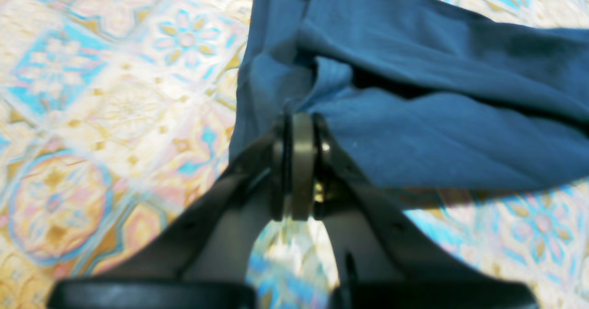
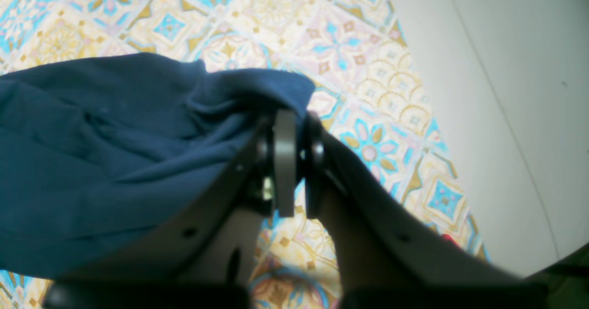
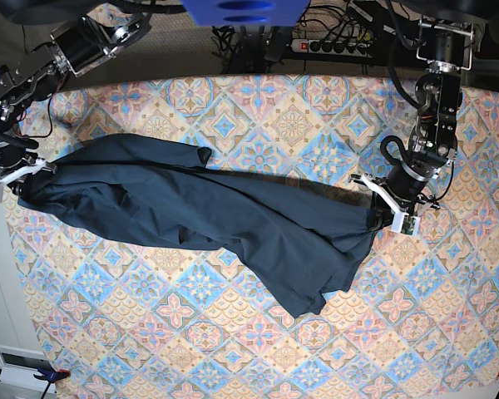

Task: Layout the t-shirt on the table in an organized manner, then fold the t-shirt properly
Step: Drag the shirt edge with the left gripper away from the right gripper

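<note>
The t-shirt's opposite end is in my right gripper, so my left gripper should go on pulling the t-shirt's bunched edge away from my right gripper and back toward my base until that edge spreads out.
The dark navy t-shirt (image 3: 208, 212) lies stretched and rumpled across the patterned table (image 3: 233, 332), from the left edge to the right of the middle. My left gripper (image 3: 376, 209) is shut on the t-shirt's right end; in the left wrist view its jaws (image 1: 301, 120) pinch a bunched edge of the t-shirt (image 1: 437, 129). My right gripper (image 3: 35, 173) is shut on the t-shirt's left end at the table's left edge; in the right wrist view the t-shirt (image 2: 115, 152) bunches into its closed tips (image 2: 294, 115).
The table's left edge (image 2: 414, 69) runs close beside my right gripper, with pale floor (image 2: 506, 92) beyond it. Cables and a power strip (image 3: 341, 46) lie behind the table's far edge. A white box (image 3: 21, 366) sits off the near left corner.
</note>
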You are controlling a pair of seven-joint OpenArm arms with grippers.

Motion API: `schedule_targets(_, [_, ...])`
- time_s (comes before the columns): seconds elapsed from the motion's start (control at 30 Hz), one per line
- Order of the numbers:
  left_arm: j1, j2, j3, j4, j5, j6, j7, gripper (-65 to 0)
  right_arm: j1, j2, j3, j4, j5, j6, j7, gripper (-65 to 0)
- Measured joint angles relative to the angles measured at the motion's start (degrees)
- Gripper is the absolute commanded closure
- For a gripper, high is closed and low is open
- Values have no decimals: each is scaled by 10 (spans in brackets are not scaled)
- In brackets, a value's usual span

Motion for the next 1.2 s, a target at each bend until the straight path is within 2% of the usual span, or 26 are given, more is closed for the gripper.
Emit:
schedule_targets(0.17, [95, -11, -96, 116, -17, -1, -1, 0, 0, 0, -1, 0, 0, 0, 0, -2])
schedule_targets(0.3, [171, -12, -191, 186, -100, -6, -5, 0, 1, 0, 0, 0, 0, 0, 0, -2])
schedule_targets(0.5, [277, -47, -318, 190, -240, -4, -2, 0, 1, 0, -1, -1, 2, 2, 0, -2])
schedule_targets(0.67, [347, -66, -370, 191, -306, -4, 2, 0, 1, -1, -1, -1, 7, 4, 0, -2])
schedule_targets(0.77, [375, -68, -407, 192, -324, -32, -7, 0, 1, 0, -1, -1, -2, 2, 0, -2])
schedule_targets(0.87, [405, -69, -409, 193, -329, -65, -4, 0, 1, -1, 0, -1, -2, 2, 0, -2])
schedule_targets(1.03, [421, -83, -407, 184, -327, -68, -1, 0, 1, 0, 0, -1, -2, 2, 0, -2])
schedule_targets(1.13, [374, -83, -403, 173, -305, -63, 5, -55, 2, 0, 0, -1, -2, 2, 0, -2])
schedule_targets(1.2, [306, -79, -386, 158, -281, -60, 37, -121, 3, 0, -1, -1, 0, 2, 1, -2])
